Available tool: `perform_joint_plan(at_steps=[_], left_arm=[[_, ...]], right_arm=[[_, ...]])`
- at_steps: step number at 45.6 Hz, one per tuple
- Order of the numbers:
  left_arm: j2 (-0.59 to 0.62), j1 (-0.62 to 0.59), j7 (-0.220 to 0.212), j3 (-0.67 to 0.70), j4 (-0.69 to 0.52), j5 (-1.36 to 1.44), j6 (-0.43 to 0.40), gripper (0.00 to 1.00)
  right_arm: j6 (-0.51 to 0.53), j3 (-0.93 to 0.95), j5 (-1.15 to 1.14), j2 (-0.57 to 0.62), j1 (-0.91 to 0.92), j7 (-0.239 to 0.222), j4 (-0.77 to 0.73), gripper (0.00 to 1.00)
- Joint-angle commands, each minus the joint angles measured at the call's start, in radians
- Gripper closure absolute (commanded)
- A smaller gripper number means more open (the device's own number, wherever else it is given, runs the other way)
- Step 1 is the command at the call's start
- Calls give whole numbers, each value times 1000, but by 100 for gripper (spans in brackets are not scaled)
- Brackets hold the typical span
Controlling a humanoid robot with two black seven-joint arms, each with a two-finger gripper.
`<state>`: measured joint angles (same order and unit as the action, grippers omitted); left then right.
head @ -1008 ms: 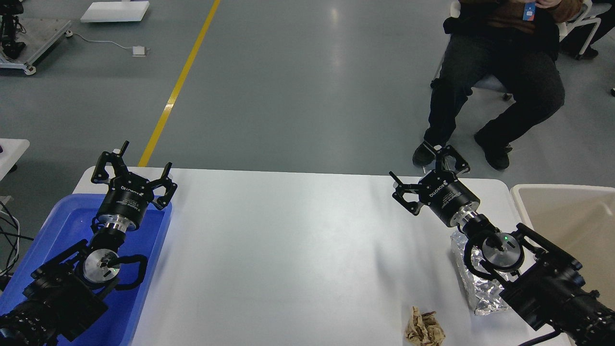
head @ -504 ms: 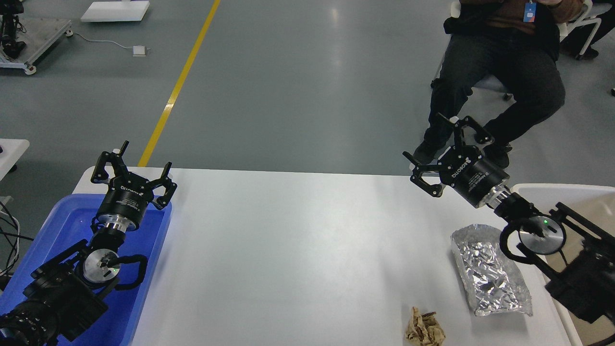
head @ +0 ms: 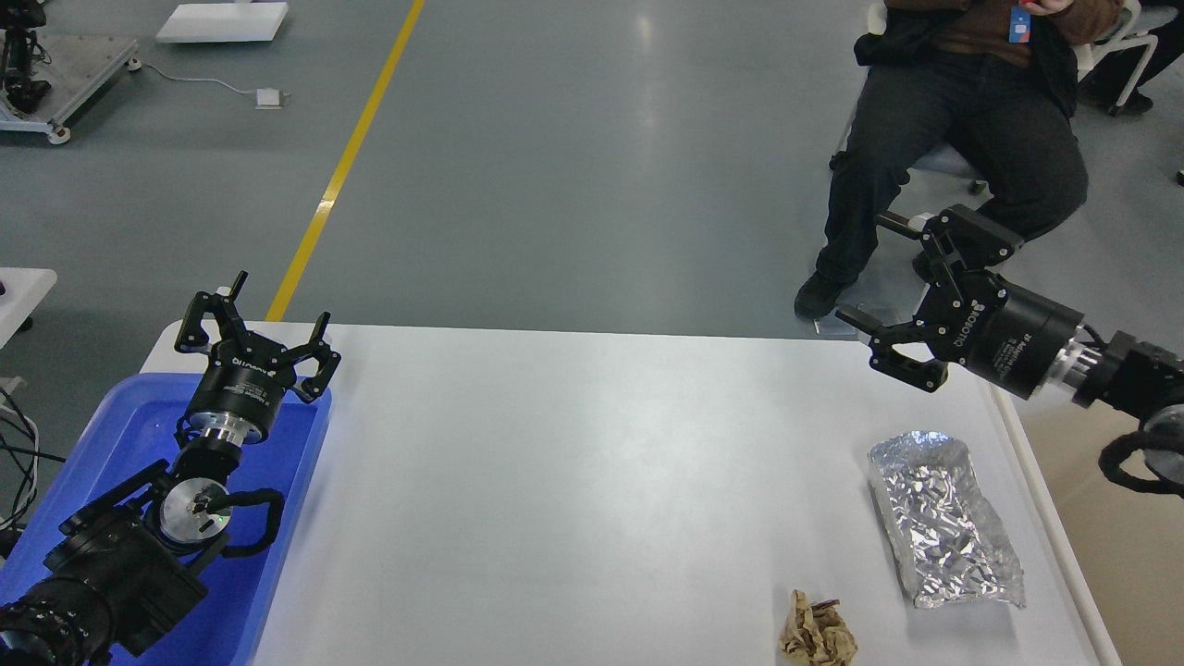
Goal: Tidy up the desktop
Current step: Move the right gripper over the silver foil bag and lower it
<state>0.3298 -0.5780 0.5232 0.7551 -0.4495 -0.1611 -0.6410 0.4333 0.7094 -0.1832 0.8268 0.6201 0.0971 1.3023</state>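
I expect the flat foil bag (head: 944, 520) to stay spread out and slide toward the bin when I pull the bag's side, because crisp creases (head: 963, 561) run across it.
The white desktop (head: 573, 481) carries a crumpled silver foil bag (head: 943, 518) near its right edge and a crumpled brown paper ball (head: 816, 634) at the front right. My right gripper (head: 869, 270) is open and empty, raised above the desktop's far right corner, well behind the foil bag. Its arm comes in over the bin on the right. My left gripper (head: 268, 310) is open and empty, held over the far end of the blue tray (head: 111, 435) at the desktop's left edge.
An off-white bin with a beige inside (head: 1050, 527) stands against the desktop's right edge. A seated person in dark trousers (head: 962, 129) is behind the far right corner. A yellow floor line (head: 342, 166) runs behind the table.
My right arm has lifted and swung right and back, off the foil bag, which now shows whole. The left arm, foil bag and paper ball have not moved.
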Motion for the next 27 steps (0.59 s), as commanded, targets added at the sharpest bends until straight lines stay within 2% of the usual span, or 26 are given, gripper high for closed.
perform_joint_plan(at_steps=[1, 12, 17, 27], left_arm=[[0, 0, 0, 0, 0, 0, 0, 0], [0, 0, -2, 0, 0, 0, -2, 0], [0, 0, -2, 0, 0, 0, -2, 0], [0, 0, -2, 0, 0, 0, -2, 0]], right_arm=[[8, -24, -326, 103, 7, 3, 41, 0], [12, -77, -771, 118, 15, 16, 23, 0], [9, -120, -844, 140, 13, 42, 25, 0], [-47, -188, -1015, 158, 12, 46, 21, 0]])
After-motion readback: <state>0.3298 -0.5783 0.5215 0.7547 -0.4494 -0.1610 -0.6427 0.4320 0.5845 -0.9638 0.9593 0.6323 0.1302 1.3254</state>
